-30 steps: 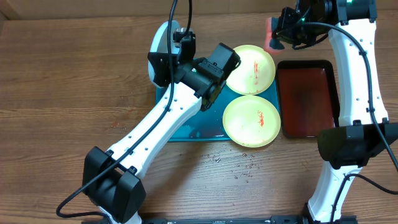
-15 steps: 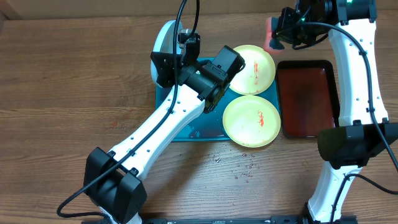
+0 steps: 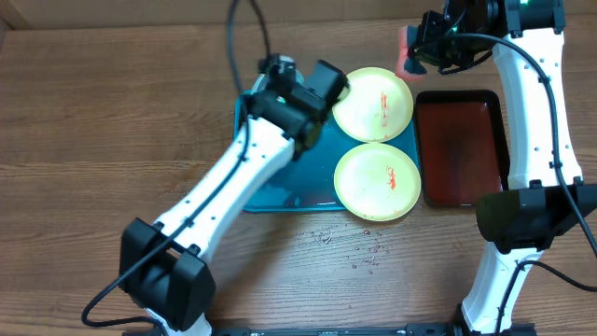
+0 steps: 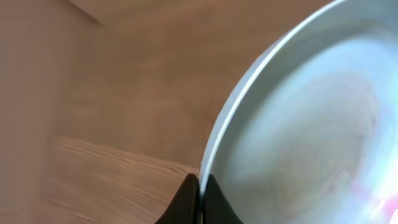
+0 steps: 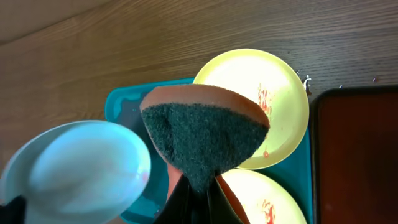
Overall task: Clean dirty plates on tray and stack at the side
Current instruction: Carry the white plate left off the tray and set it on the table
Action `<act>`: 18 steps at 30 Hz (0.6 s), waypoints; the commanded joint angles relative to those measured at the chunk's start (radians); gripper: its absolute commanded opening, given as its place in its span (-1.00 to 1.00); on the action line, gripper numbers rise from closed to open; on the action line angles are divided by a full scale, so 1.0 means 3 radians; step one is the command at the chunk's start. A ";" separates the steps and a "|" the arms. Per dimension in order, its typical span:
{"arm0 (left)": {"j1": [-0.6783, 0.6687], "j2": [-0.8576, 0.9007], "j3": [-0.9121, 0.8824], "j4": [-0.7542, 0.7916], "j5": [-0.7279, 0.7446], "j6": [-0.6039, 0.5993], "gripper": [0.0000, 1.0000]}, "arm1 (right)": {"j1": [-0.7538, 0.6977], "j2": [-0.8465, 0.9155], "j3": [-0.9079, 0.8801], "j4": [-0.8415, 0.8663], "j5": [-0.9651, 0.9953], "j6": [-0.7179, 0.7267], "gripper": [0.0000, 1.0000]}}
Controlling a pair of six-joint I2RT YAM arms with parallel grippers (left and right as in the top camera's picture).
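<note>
I should keep carrying the white plate (image 5: 81,171) with my left gripper until it lies flat on the wood (image 3: 177,140) beside the teal tray, then let go, because that spot is clear for it.
My left gripper (image 4: 200,186) is shut on the rim of the white plate (image 4: 311,118) and holds it tilted above the back left of the teal tray (image 3: 298,191). In the overhead view my left arm (image 3: 294,98) hides that plate; it also shows in the right wrist view (image 5: 81,168). Two pale yellow-green plates with red smears lie on the tray's right side, one at the back (image 3: 375,103) and one at the front (image 3: 377,181). My right gripper (image 5: 198,186) is shut on a green-and-orange sponge (image 5: 205,134), high above the back plate (image 5: 283,93).
A smaller dark red tray with a black rim (image 3: 462,149) lies right of the teal tray. Water drops (image 3: 354,247) dot the wooden table in front of the tray.
My left arm has turned and shifted left with the white plate, which showed at the tray's back left before and is now hidden under the arm. The right arm has not moved.
</note>
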 commanded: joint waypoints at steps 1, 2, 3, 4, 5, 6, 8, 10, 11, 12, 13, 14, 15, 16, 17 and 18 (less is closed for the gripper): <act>0.0395 0.0011 0.0037 -0.0004 0.1212 0.0245 -0.91 | 0.0000 -0.0017 0.0031 0.0008 0.0009 -0.0015 -0.93; 0.0516 0.0011 0.0037 -0.0009 0.1415 0.0284 -0.91 | 0.0000 -0.0017 0.0031 0.0008 0.0009 -0.0015 -0.93; 0.0664 0.0011 0.0037 -0.0017 0.1652 0.0310 -0.90 | 0.0000 -0.0017 0.0031 0.0008 0.0009 -0.0015 -0.93; 0.0825 0.0011 0.0037 -0.0023 0.1882 0.0331 -0.91 | 0.0000 -0.0017 0.0031 0.0008 0.0009 -0.0015 -0.93; 0.0955 0.0011 0.0037 -0.0028 0.2070 0.0355 -0.91 | 0.0000 -0.0017 0.0031 0.0008 0.0009 -0.0015 -0.93; 0.1119 0.0011 0.0037 -0.0031 0.2266 0.0381 -0.91 | 0.0000 -0.0017 0.0031 0.0008 0.0009 -0.0015 -0.93; 0.1431 0.0011 0.0036 -0.0029 0.2583 0.0443 -0.91 | 0.0000 -0.0017 0.0031 0.0006 0.0009 -0.0017 -0.93; 0.1848 0.0013 0.0033 -0.0029 0.2794 0.0515 -0.91 | 0.0000 -0.0017 0.0031 0.0008 0.0009 -0.0017 -0.93; 0.1974 0.0017 0.0027 -0.0029 0.2822 0.0516 -0.91 | 0.0000 -0.0017 0.0031 0.0009 0.0009 -0.0017 -0.93; 0.2101 0.0017 0.0005 -0.0019 0.2848 0.0515 -0.91 | 0.0000 -0.0017 0.0031 0.0009 0.0009 -0.0017 -0.92; 0.2225 0.0017 -0.0032 0.0001 0.2873 0.0514 -0.91 | 0.0000 -0.0017 0.0031 0.0009 0.0009 -0.0017 -0.93; 0.2347 0.0017 -0.0081 0.0025 0.2893 0.0515 -0.91 | 0.0000 -0.0017 0.0031 0.0009 0.0009 -0.0017 -0.93; 0.2455 0.0017 -0.0144 0.0062 0.2914 0.0512 -0.91 | 0.0000 -0.0017 0.0031 0.0010 0.0009 -0.0017 -0.92; 0.2561 0.0019 -0.0229 0.0126 0.2959 0.0512 -0.92 | 0.0000 -0.0017 0.0031 0.0011 0.0009 -0.0017 -0.92; 0.2650 0.0019 -0.0319 0.0203 0.3021 0.0512 -0.92 | 0.0000 -0.0017 0.0031 0.0014 0.0009 -0.0017 -0.92; 0.2748 0.0019 -0.0437 0.0317 0.3113 0.0510 -0.92 | 0.0000 -0.0017 0.0031 0.0019 0.0010 -0.0017 -0.93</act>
